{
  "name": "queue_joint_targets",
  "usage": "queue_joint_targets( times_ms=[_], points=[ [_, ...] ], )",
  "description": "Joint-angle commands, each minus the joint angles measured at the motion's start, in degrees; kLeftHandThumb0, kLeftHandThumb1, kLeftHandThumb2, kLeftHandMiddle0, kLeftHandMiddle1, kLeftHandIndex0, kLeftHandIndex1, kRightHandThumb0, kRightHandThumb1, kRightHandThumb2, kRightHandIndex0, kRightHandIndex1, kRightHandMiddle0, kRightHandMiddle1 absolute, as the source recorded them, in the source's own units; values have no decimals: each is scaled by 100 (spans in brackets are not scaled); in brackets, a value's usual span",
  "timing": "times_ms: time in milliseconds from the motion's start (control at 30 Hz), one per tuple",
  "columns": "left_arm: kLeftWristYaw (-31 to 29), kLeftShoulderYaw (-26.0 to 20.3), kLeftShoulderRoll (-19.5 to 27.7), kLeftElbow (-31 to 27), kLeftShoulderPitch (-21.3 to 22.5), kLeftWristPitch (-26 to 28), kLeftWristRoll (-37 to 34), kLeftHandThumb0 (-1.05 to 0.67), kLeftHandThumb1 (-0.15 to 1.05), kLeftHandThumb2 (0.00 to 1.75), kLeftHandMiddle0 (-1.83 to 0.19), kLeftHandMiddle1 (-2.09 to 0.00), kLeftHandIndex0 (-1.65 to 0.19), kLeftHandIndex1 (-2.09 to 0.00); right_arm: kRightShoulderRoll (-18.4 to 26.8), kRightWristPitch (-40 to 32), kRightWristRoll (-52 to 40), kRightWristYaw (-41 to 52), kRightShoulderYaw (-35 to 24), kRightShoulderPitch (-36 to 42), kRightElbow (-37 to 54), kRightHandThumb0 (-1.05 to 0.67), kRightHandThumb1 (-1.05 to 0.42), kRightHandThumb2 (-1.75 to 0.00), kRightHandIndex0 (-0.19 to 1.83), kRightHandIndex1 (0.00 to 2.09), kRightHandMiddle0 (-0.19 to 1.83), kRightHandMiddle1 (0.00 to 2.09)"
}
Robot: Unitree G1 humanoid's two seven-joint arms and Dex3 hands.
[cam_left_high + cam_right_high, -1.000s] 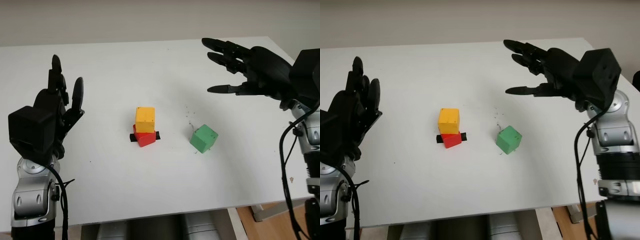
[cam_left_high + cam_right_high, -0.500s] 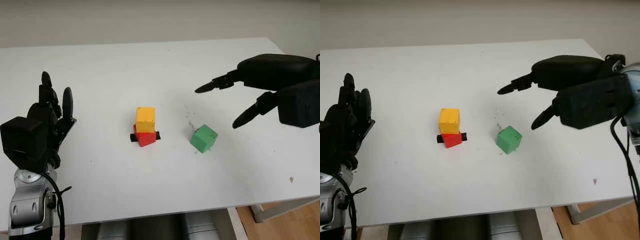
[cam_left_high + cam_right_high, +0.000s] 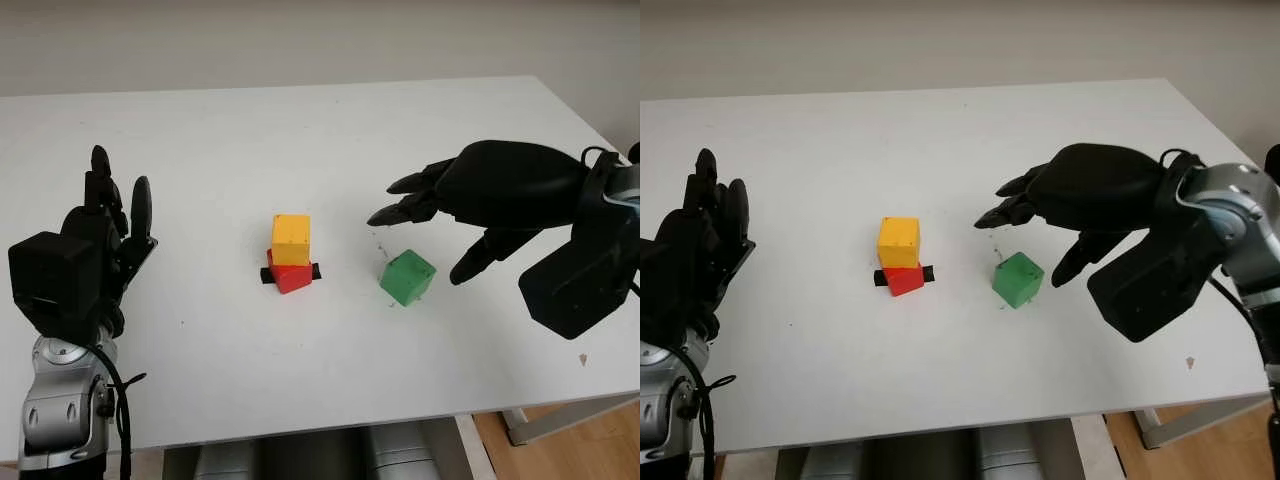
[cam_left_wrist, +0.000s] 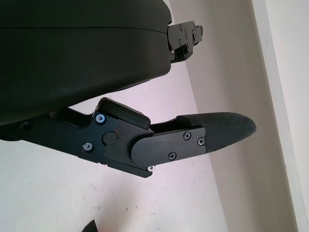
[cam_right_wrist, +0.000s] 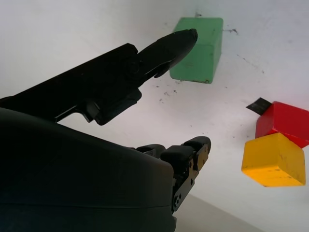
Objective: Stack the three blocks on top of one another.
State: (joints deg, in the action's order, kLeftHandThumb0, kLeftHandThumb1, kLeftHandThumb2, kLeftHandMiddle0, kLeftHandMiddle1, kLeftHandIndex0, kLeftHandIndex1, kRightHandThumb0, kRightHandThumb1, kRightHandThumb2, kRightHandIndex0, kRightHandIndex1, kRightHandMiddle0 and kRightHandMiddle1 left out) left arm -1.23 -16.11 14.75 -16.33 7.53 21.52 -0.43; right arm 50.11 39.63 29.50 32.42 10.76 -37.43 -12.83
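I expect the yellow block (image 3: 291, 240) to twist a little but stay up when I put the green block on top, because it sits turned across the red block (image 3: 290, 268).
A yellow block (image 3: 291, 238) sits on top of a red block (image 3: 289, 273) near the middle of the white table (image 3: 300, 140); the red one lies on a short black strip (image 3: 268, 276). A green block (image 3: 407, 277) lies alone to their right, also seen as green block (image 5: 199, 50) in the right wrist view. My right hand (image 3: 425, 232) hovers open just above and to the right of the green block, fingers reaching over it and thumb beside it, not touching. My left hand (image 3: 105, 230) is open, raised over the table's left side.
The table's front edge (image 3: 330, 425) runs well below the blocks and its right edge (image 3: 590, 120) lies behind my right arm. Small dark specks (image 3: 378, 235) mark the surface by the green block. A pale wall stands behind the table.
My right hand has swung down and leftward from high at the far right to just over the green block. The left hand has dropped a little. The blocks have not moved.
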Motion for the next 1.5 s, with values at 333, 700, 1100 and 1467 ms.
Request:
queue_joint_targets(
  times_ms=[333, 700, 1100, 1467],
  points=[
    [52, 25, 25, -133, -97, -84, 101, -79, 105, 57, 16, -6, 14, -6, -293, 39, 685, -889, 335, 196, -562, -75, -89, -7, 23, 2, 51, 7],
    [22, -30, 8, -245, -192, -70, -10, -78, 105, 51, 17, -5, 14, -6, -257, -72, 962, -1027, 499, 175, -817, -78, -90, -5, 21, 3, 51, 8],
    [-24, 69, 68, -194, -241, -71, 115, -77, 105, 52, 17, -5, 13, -6, -209, -27, 1281, -1588, 494, 256, -995, -69, -88, -5, 27, 7, 61, 16],
    [-12, 73, 66, -225, -243, 1, 139, -77, 105, 51, 18, -5, 12, -6, -242, 102, 1523, -2237, 617, 199, -1469, -56, -89, -5, 36, 6, 28, 111]
  ],
)
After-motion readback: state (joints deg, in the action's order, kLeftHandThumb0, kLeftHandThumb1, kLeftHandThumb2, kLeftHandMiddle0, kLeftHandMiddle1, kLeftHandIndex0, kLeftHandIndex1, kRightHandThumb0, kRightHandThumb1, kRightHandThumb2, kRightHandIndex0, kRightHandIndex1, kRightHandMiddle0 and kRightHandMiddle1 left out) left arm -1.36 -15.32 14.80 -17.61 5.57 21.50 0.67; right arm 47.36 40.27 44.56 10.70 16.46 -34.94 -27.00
